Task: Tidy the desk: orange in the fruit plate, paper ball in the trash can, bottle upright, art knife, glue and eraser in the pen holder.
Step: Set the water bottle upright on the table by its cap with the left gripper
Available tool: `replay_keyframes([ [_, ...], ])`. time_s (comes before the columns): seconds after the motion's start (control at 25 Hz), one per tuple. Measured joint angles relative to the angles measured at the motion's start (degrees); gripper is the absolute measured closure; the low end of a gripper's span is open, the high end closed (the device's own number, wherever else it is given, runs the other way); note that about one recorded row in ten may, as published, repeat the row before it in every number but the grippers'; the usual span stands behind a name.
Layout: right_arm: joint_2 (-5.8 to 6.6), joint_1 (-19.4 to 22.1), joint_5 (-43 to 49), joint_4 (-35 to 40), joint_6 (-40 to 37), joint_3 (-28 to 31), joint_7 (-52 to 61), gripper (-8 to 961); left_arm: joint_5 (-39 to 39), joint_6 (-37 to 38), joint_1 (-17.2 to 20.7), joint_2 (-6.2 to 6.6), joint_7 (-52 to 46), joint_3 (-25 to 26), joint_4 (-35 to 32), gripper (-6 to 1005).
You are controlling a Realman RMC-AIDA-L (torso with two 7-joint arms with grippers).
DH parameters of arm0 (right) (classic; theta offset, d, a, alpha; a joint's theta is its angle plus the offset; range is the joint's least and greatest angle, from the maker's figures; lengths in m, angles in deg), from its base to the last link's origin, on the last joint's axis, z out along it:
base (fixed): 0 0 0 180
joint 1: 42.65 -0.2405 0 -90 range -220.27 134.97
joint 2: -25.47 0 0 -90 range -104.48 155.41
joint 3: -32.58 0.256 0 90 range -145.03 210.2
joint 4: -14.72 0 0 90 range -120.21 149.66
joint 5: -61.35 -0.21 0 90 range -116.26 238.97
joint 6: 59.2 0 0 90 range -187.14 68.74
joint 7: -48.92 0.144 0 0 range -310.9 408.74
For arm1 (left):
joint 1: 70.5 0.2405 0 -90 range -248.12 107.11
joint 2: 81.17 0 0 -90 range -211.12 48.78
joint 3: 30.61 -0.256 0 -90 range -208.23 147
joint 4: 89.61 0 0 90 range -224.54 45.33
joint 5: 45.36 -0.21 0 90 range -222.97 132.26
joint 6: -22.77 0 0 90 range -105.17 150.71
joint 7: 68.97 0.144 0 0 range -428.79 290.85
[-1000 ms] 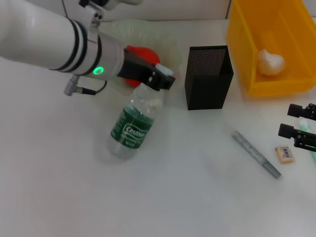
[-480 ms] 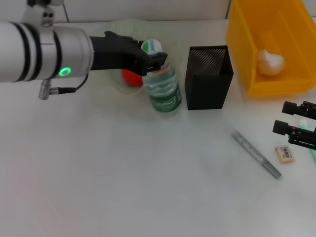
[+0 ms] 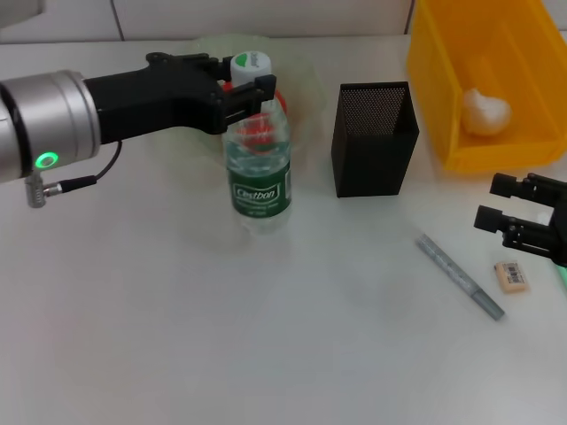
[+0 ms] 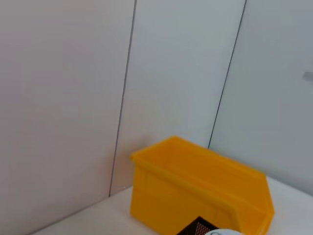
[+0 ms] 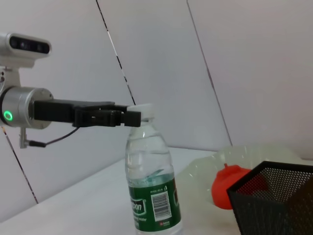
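Note:
The bottle's base (image 3: 260, 221) hangs over the table near the fruit plate, so the robot's left gripper should move back and lower the bottle upright onto the clear spot (image 3: 215, 244) before it opens.
The clear bottle (image 3: 259, 173) with a green label is held upright above the table, also seen in the right wrist view (image 5: 150, 186). My left gripper (image 3: 244, 88) is shut on its neck just under the white cap (image 3: 251, 63). Behind it the orange (image 3: 259, 126) lies in the transparent fruit plate (image 3: 299, 81). The paper ball (image 3: 485, 112) rests inside the yellow bin (image 3: 443, 106). A grey art knife (image 3: 459, 276) and the eraser (image 3: 512, 276) lie at the right of the table. My right gripper (image 3: 501, 203) hovers open just above the eraser. The glue is hard to make out.
The black mesh pen holder (image 3: 374, 137) stands between the bottle and the yellow bin. A green sliver (image 3: 563, 276) shows at the right edge of the head view. The left wrist view shows the yellow bin (image 4: 195, 191) against a white wall.
The left gripper has swung the bottle from tilted to upright in the air and still holds it. The right gripper drifted slightly left.

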Motion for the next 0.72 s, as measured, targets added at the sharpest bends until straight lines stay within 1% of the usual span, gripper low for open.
replay_keyframes([
  [0.16,-0.02,-1.0,0.0,-1.0,0.0,0.2,0.1,277,6.8,2.0,1.9,0.06,8.0,2.8,3.1,555],
  [0.24,-0.06,-1.3,0.0,-1.4,0.0,0.2,0.1,276,10.3,4.3,2.6,0.07,12.5,4.8,5.4,555],
  [0.28,-0.27,-1.5,0.0,-1.7,0.0,0.2,0.0,276,13.8,7.7,2.9,0.08,17.3,7.1,8.5,556],
  [0.32,-0.27,-1.5,0.0,-1.7,0.0,0.2,0.0,276,13.8,7.7,2.9,0.08,17.3,7.1,8.5,556],
  [0.36,-0.42,-1.6,0.0,-1.7,0.2,0.2,-0.1,275,15.6,9.7,2.9,0.08,19.7,8.5,10.5,556],
  [0.44,-0.57,-1.6,0.0,-1.7,0.6,0.2,-0.2,275,18.2,13.5,2.5,0.08,23.6,11.0,14.4,556],
  [0.48,-0.6,-1.8,0.0,-2.0,1.0,0.2,-0.3,275,20.7,18.6,1.4,0.08,28.0,14.9,19.9,556],
  [0.52,-0.6,-1.8,0.0,-2.0,1.0,0.2,-0.3,275,20.7,18.6,1.4,0.08,28.0,14.9,19.9,556],
  [0.6,-0.61,-2.1,0.0,-2.4,1.2,0.2,-0.3,275,22.2,23.1,0.1,0.1,31.9,18.7,24.9,556],
  [0.72,-0.62,-2.6,0.0,-2.8,1.6,0.2,-0.4,275,23.0,30.6,-2.5,0.28,38.4,25.9,33.7,556],
])
